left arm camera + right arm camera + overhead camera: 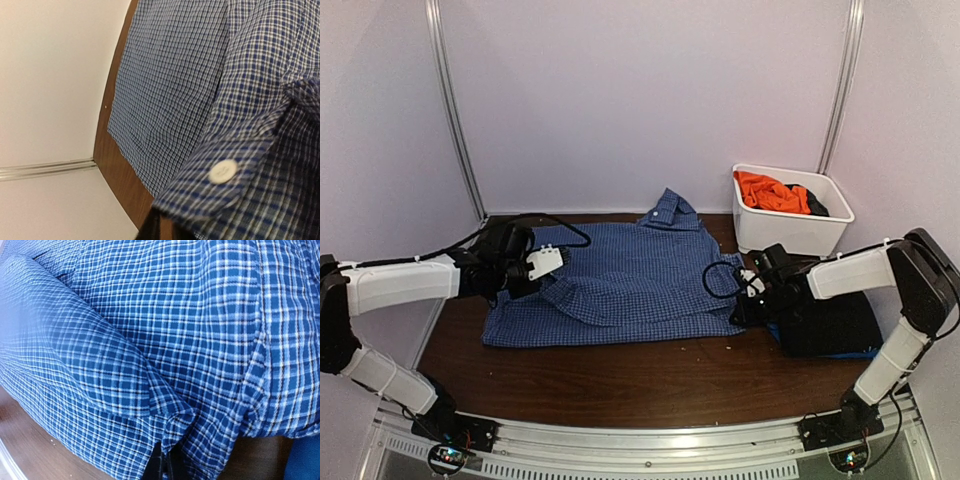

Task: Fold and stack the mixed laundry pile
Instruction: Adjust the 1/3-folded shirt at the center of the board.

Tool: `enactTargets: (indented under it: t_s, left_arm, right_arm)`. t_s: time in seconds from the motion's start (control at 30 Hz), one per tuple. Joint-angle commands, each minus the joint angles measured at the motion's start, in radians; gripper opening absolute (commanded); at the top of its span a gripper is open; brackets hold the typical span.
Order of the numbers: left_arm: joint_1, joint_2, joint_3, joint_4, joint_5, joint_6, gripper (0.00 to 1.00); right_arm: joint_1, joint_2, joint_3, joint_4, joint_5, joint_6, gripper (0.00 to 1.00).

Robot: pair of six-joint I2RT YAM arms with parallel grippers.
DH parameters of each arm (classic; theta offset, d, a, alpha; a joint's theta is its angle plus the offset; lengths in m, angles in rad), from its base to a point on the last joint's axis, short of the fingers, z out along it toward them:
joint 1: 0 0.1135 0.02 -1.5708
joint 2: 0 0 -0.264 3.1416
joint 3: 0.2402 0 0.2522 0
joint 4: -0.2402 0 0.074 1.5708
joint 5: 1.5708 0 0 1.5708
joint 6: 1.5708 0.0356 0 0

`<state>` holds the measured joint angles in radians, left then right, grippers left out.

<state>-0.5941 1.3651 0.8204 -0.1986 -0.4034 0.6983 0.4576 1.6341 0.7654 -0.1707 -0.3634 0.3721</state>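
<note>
The shirt's back edge (600,225) is close to the back wall, so my left gripper and my right gripper should pull the shirt toward the front (610,372) before they fold it.
A blue-and-white checked shirt (640,280) lies spread flat in the middle of the brown table, its collar (670,210) toward the back. My left gripper (548,280) is over the shirt's left part, shut on the buttoned cuff (225,172) of a sleeve folded inward. The cuff drapes over the dark fingers (150,225). My right gripper (740,305) sits at the shirt's right edge, shut on a pinched fold of the check cloth (175,415). An orange T-shirt (770,192) and a black piece (817,205) lie in a tub.
The white plastic tub (790,235) stands at the back right. A folded black piece (830,325) rests on blue cloth (860,354) under my right arm. Bare wood (620,375) runs along the front. White walls close in on the left, back and right.
</note>
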Motion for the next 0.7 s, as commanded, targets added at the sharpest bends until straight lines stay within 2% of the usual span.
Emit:
enactTargets:
  t_s: [0.0,0.03,0.07,0.2,0.27,0.4,0.53,0.67]
  left_arm:
    - [0.060,-0.016,0.053,-0.138,-0.035,-0.073,0.35]
    - [0.062,-0.019,0.056,-0.142,-0.065,-0.085,0.51]
    - [0.062,-0.020,0.064,-0.149,-0.109,-0.116,0.61]
    - [0.082,-0.048,0.141,-0.229,-0.146,-0.263,0.65]
    - [0.096,-0.082,0.176,-0.258,-0.073,-0.349,0.66]
    - [0.097,-0.075,0.221,-0.249,0.187,-0.567,0.67]
    - [0.097,0.061,0.260,-0.229,0.366,-0.781,0.59]
    - [0.096,0.196,0.269,-0.176,0.493,-0.912,0.48]
  right_arm:
    - [-0.005,-0.062,-0.015,-0.058,-0.037,-0.004,0.16]
    - [-0.005,-0.080,-0.014,-0.061,-0.040,-0.006,0.25]
    - [-0.005,-0.098,-0.011,-0.068,-0.042,-0.008,0.31]
    - [-0.001,-0.180,0.012,-0.105,-0.066,-0.022,0.45]
    - [0.004,-0.229,0.024,-0.113,-0.080,-0.031,0.51]
    - [0.008,-0.260,0.063,-0.057,-0.074,-0.035,0.54]
    - [0.015,-0.121,0.202,-0.042,-0.120,-0.051,0.48]
    - [0.031,0.050,0.330,-0.026,-0.157,-0.074,0.43]
